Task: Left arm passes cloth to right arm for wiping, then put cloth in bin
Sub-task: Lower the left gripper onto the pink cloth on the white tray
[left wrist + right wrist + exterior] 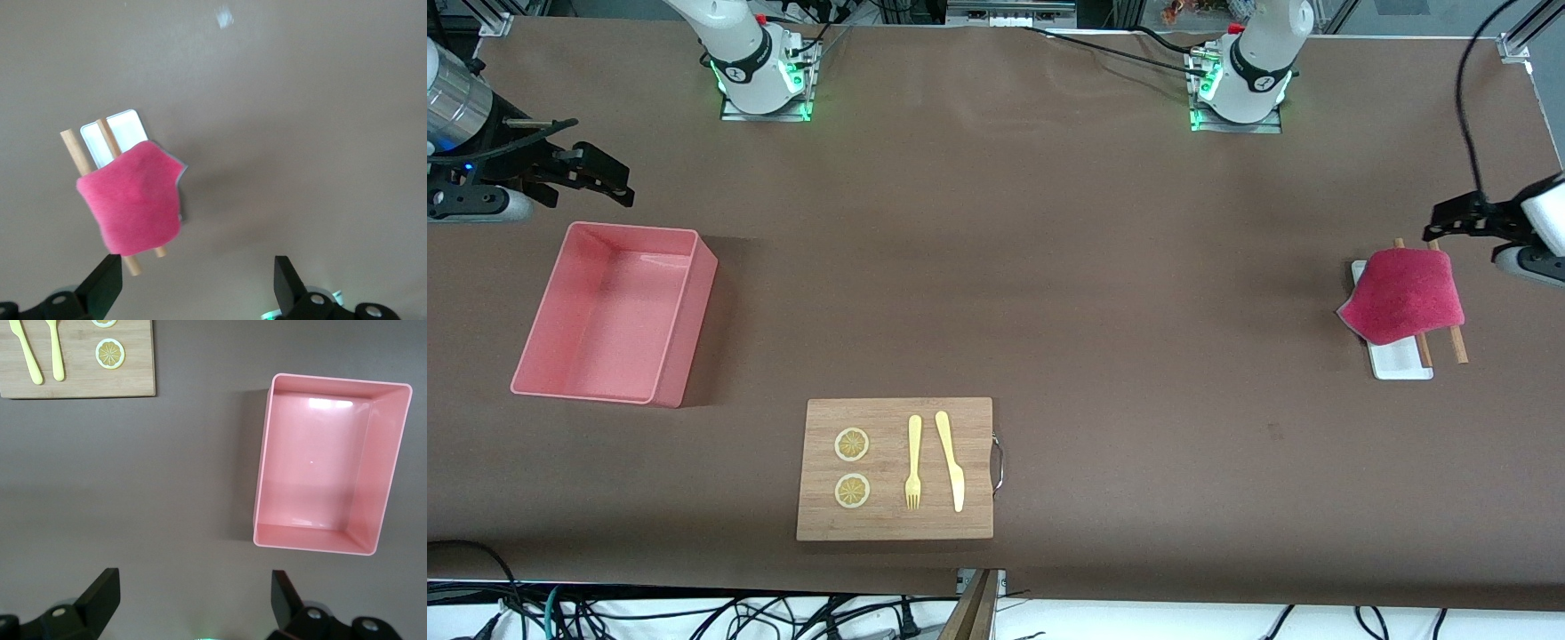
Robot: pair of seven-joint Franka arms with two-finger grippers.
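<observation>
The cloth's loose edge [1454, 290] hangs over the wooden stick toward my open left gripper. I keep going to that edge [1457, 303] until my fingers are on both sides of it.
The crimson-pink cloth [1403, 296] lies draped over two wooden sticks [1456, 342] on a narrow white tray [1400, 363] at the left arm's end of the table. It also shows in the left wrist view [132, 199]. My left gripper [1458, 216] hangs open and empty in the air just beside the cloth; in its wrist view [198, 283] the cloth is off to one side of the open fingers. The pale pink bin [615, 312] stands empty at the right arm's end, also in the right wrist view [328, 464]. My right gripper [596, 173] hangs open and empty beside the bin [193, 600].
A wooden board [895, 468] with a metal handle lies nearer the front camera, mid-table, carrying two lemon slices [852, 444], a yellow fork [913, 461] and a yellow knife [951, 460]. Its corner shows in the right wrist view [77, 357]. Cables run along the front edge.
</observation>
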